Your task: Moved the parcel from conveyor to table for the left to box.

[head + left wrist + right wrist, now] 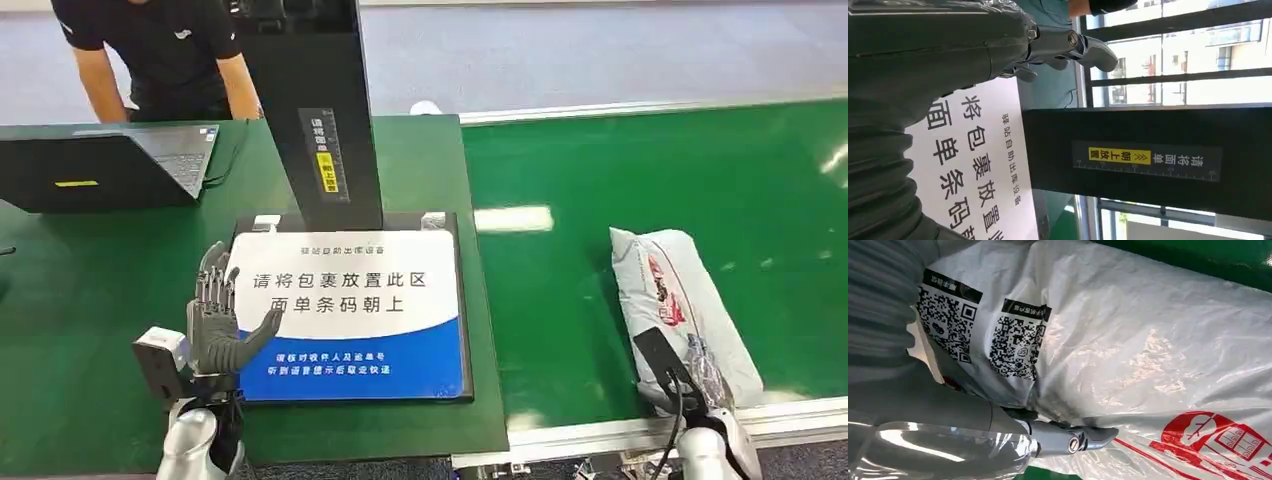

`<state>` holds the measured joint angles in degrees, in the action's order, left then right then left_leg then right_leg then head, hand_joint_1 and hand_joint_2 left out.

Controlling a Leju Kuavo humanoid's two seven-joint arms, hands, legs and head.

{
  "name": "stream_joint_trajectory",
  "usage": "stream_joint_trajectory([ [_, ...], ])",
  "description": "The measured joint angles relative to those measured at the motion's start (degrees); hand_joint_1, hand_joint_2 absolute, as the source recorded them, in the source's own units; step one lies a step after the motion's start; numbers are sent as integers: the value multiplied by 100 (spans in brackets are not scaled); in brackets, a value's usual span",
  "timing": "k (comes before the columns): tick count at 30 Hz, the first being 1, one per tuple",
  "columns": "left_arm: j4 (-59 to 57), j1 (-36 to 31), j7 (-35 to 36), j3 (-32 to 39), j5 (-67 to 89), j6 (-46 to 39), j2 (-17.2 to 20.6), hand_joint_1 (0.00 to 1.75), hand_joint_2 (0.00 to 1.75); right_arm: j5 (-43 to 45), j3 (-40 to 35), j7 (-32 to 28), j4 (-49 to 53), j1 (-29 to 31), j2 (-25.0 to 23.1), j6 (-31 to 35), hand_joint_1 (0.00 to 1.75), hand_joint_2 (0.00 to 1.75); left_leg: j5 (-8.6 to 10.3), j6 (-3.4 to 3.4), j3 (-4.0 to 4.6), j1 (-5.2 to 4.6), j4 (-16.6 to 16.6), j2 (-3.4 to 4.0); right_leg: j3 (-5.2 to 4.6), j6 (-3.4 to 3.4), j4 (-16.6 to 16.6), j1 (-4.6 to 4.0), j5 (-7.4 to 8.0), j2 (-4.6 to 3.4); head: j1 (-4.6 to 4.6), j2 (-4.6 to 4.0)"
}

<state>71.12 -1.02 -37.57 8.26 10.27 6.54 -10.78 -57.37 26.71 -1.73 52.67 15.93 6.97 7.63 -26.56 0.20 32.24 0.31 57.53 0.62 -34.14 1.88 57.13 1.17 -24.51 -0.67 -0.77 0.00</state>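
The parcel's far corner (622,240) looks thin and loose. The plastic of the parcel (686,308) should crease and bunch up around the grip when I lift it with my right gripper.
The parcel (675,290), a grey-white plastic mailer with red print, lies lengthwise on the green conveyor (650,170) close to its near edge. My right hand (690,390) is at the parcel's near end. In the right wrist view its index finger (1073,440) lies across the parcel (1148,340) below two QR codes. My left hand (218,320) is raised over the table (80,300) with its fingers (1083,47) spread and nothing in it, at the left edge of the white-and-blue placard (350,300).
A black scanner post (320,110) rises from behind the placard. An open laptop (100,165) sits at the table's far left, and a person in black (160,50) leans over it. A metal rail (600,432) runs along the conveyor's near edge.
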Motion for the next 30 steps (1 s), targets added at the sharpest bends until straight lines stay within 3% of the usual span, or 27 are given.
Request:
stream_joint_trajectory([
  [5, 0, -1, 2, 0, 0, 0, 0, 0, 175, 0, 0, 11, -128, 63, 22, -139, 3, 175, 4, 8, -1, 0, 5, 0, 8, 9, -6, 1, 6, 0, 0, 0],
  [6, 0, -3, 0, 0, 0, 0, 0, 0, 175, 0, -2, 18, -160, 84, 31, -205, 103, 175, 4, 9, -3, 0, 5, 0, 10, 10, -9, 1, 7, 0, 2, 0],
  [7, 0, -5, 0, 0, 0, 0, 0, 0, 175, 0, -2, 26, -192, 104, 33, -260, 175, 175, 5, 11, -6, 1, 5, 1, 15, 16, -14, 0, 11, -1, 0, 0],
  [30, 11, -1, 52, -26, 9, -20, -2, 0, 175, 464, -92, -237, -28, -23, -94, -528, 175, 175, 9, 30, -29, 8, 5, 7, 56, 38, -48, -7, 28, -10, 0, 0],
])
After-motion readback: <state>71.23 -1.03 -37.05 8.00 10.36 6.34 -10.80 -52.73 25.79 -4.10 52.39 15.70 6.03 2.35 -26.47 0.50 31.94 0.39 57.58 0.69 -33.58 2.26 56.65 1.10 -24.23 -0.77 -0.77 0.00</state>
